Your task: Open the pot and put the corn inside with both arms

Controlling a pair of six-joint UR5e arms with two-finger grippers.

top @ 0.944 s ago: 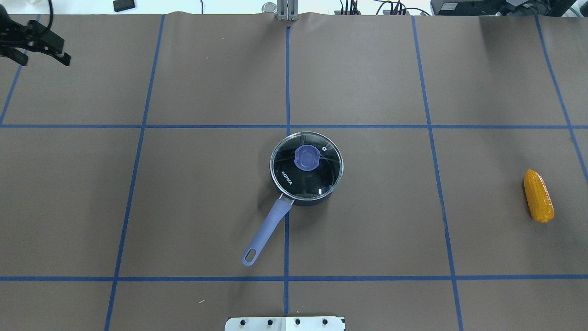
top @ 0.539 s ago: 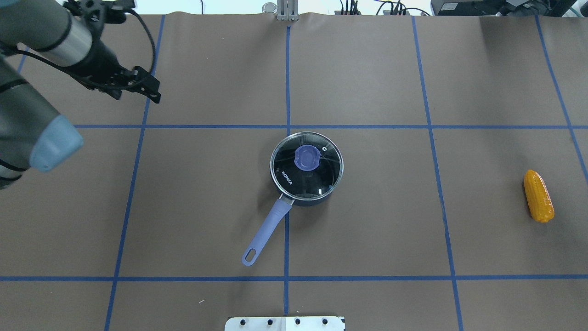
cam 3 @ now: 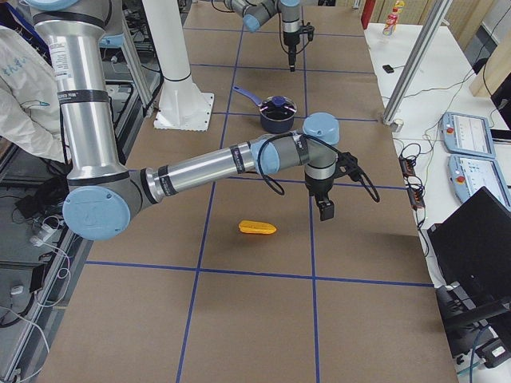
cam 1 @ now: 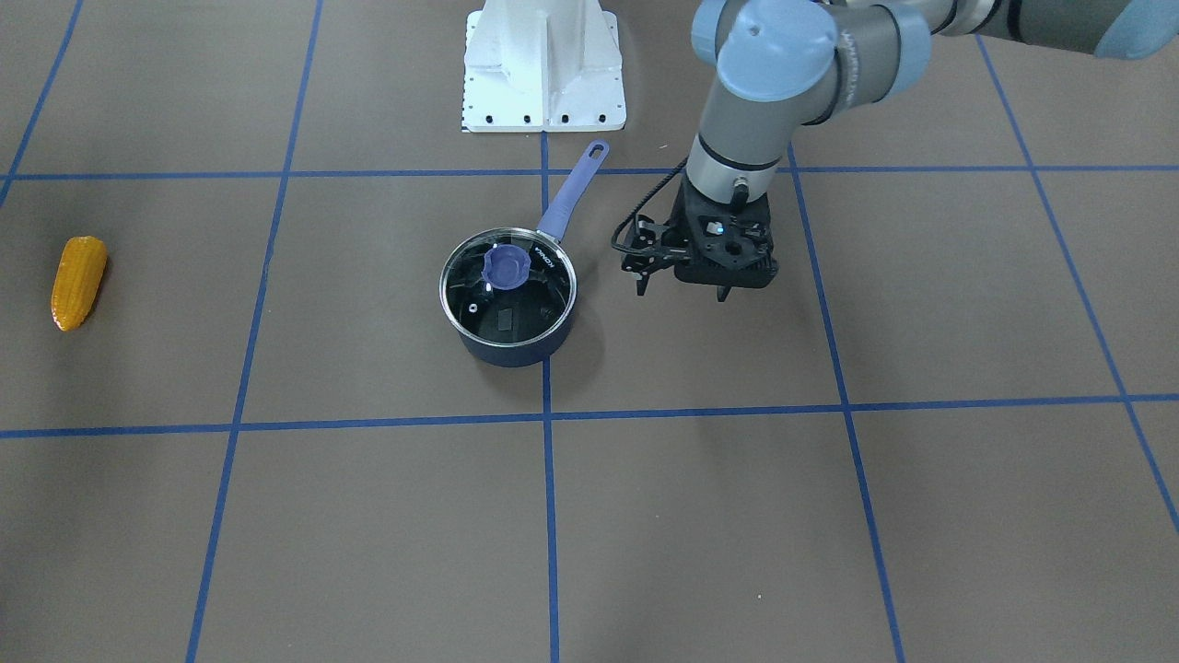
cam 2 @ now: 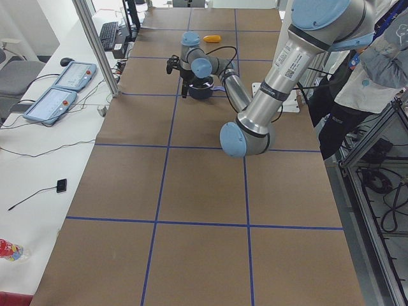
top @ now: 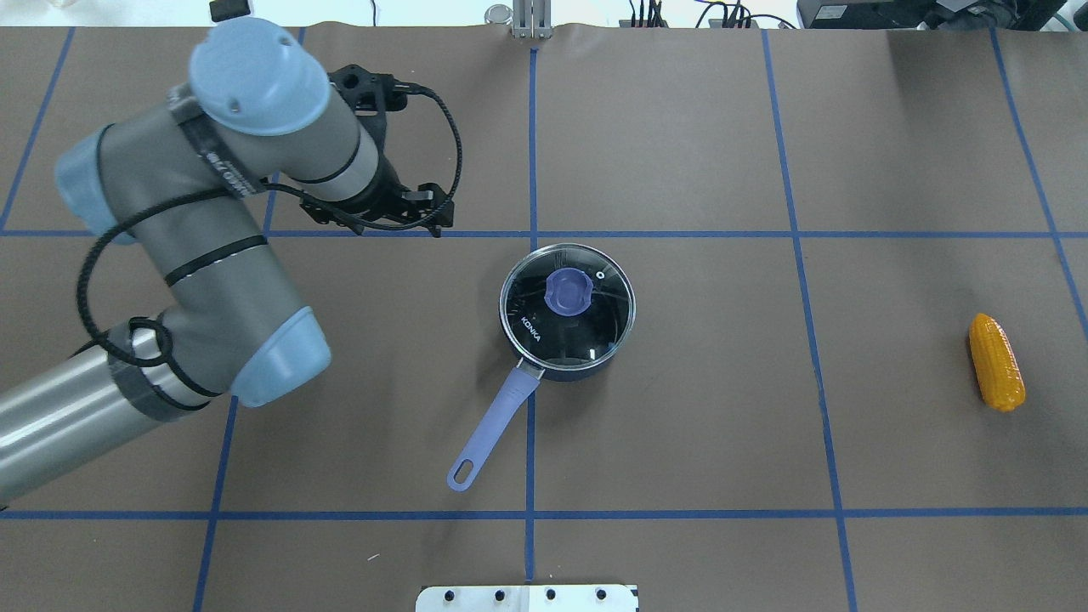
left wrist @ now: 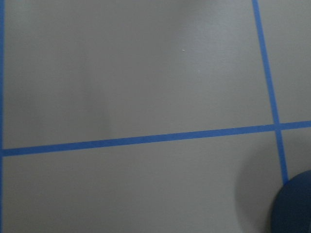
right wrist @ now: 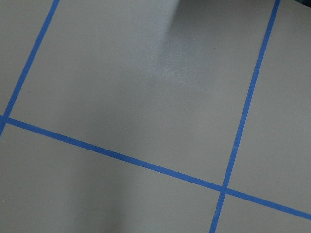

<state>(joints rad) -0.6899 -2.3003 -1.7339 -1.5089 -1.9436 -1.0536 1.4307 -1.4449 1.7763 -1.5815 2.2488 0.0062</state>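
Observation:
My gripper is going to lift the glass lid by its knob, and I expect an empty pot (cam 1: 505, 354), because only plain dark shows through the glass lid (cam 1: 528, 300).
A dark blue pot (top: 586, 361) with a glass lid (top: 595, 327) and a purple knob (top: 568, 291) stands shut mid-table, its purple handle (top: 497, 416) towards the robot. It also shows in the front view (cam 1: 508, 345). The yellow-orange corn (top: 996, 362) lies far right, also in the front view (cam 1: 78, 282) and the right side view (cam 3: 257, 227). My left gripper (cam 1: 682, 292) hangs open and empty beside the pot, far left of it in the overhead view (top: 382, 223). My right gripper (cam 3: 326, 209) shows only in the right side view, near the corn; I cannot tell its state.
The white base pedestal (cam 1: 543, 64) stands at the robot's table edge. Blue tape lines grid the brown table. A metal post (cam 2: 95, 44) and control pendants (cam 2: 60, 89) stand on the far side. An operator (cam 2: 376, 70) stands by the robot's side.
My left arm has swung in from the far left corner towards the pot. The pot, lid and corn have not moved.

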